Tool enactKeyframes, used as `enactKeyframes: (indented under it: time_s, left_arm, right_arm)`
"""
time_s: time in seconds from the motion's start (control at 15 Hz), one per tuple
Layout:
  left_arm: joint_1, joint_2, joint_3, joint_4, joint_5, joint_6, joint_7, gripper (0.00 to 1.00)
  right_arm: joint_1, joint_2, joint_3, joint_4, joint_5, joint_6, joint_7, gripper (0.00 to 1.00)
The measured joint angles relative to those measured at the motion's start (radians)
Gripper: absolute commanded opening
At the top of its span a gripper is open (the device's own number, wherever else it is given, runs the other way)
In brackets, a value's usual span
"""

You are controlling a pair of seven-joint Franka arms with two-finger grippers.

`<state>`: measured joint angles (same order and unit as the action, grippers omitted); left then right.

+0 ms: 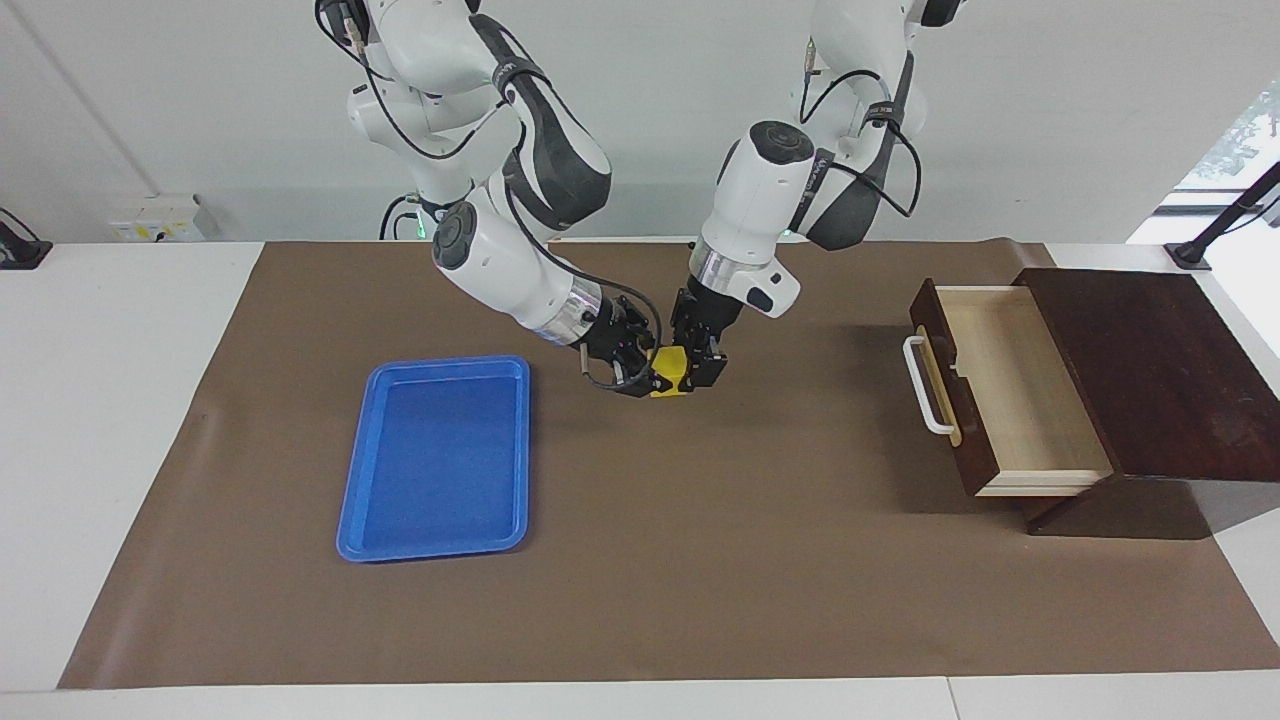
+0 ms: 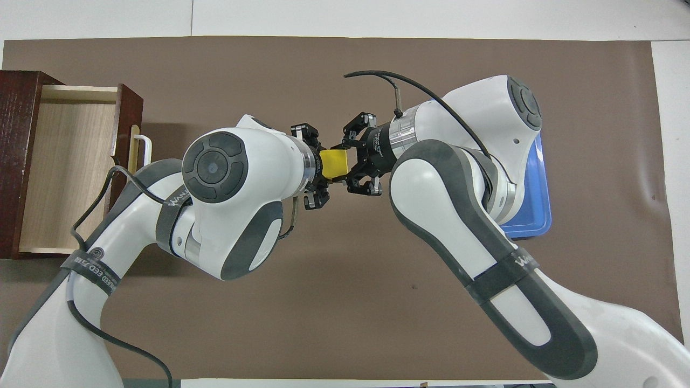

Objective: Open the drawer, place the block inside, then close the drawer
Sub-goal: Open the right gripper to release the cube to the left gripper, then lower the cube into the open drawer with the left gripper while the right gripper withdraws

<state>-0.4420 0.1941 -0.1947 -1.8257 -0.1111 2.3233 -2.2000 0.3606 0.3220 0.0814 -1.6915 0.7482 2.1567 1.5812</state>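
Note:
Next, my left gripper keeps hold of the yellow block (image 2: 334,163) while my right gripper opens and backs away, as the open drawer (image 2: 70,169) is far across from my right gripper.
The small yellow block (image 1: 672,373) hangs in the air over the brown mat, between the blue tray and the drawer. My right gripper (image 1: 655,380) is shut on the block (image 2: 333,163) from the tray's side. My left gripper (image 1: 697,368) meets it from the drawer's side, with its fingers closed on the block. In the overhead view the left gripper (image 2: 322,164) and the right gripper (image 2: 339,163) face each other. The dark wooden drawer (image 1: 1010,390) stands pulled out at the left arm's end, with its pale inside bare and its white handle (image 1: 925,385) toward the table's middle.
A flat blue tray (image 1: 437,455) lies on the mat toward the right arm's end, with nothing in it; the right arm hides part of it in the overhead view (image 2: 533,215). The drawer's dark box (image 1: 1150,370) sits at the mat's edge.

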Motion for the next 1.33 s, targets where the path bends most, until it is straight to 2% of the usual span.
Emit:
enactKeyframes:
  time_s: [0.07,0.13,0.4,0.73,0.93,1.13,1.33]
  left_arm:
    - [0.0,0.0,0.0,0.0,0.0,0.0,0.0,0.0]
    - [0.0,0.0,0.0,0.0,0.0,-0.001,0.001,0.0]
    - [-0.001,0.0,-0.003,-0.001,0.0,-0.013,0.012,0.0]
    - [0.043,-0.003,0.015,0.042,0.0,-0.15,0.108,0.0]
    - [0.158,-0.03,0.018,0.094,-0.011,-0.291,0.243,0.0]
    - [0.332,-0.089,0.026,0.166,-0.081,-0.461,0.457,0.0]
    - [0.513,-0.118,0.033,0.233,-0.11,-0.603,0.673,0.0]
  right_arm:
    - [0.0,0.0,0.0,0.0,0.0,0.0,0.0,0.96]
    - [0.0,0.0,0.0,0.0,0.001,0.0,0.001,1.0]
    - [-0.006,0.0,-0.004,0.003,0.021,0.0,0.036,1.0]
    - [-0.009,0.0,-0.004,0.003,0.021,0.0,0.038,1.0]
    - [-0.01,0.0,-0.004,0.006,0.021,0.0,0.038,1.0]
    - [-0.02,0.0,-0.008,0.01,0.021,-0.011,0.038,1.0]
    - [-0.09,-0.012,-0.016,0.035,0.01,-0.099,0.038,1.0]
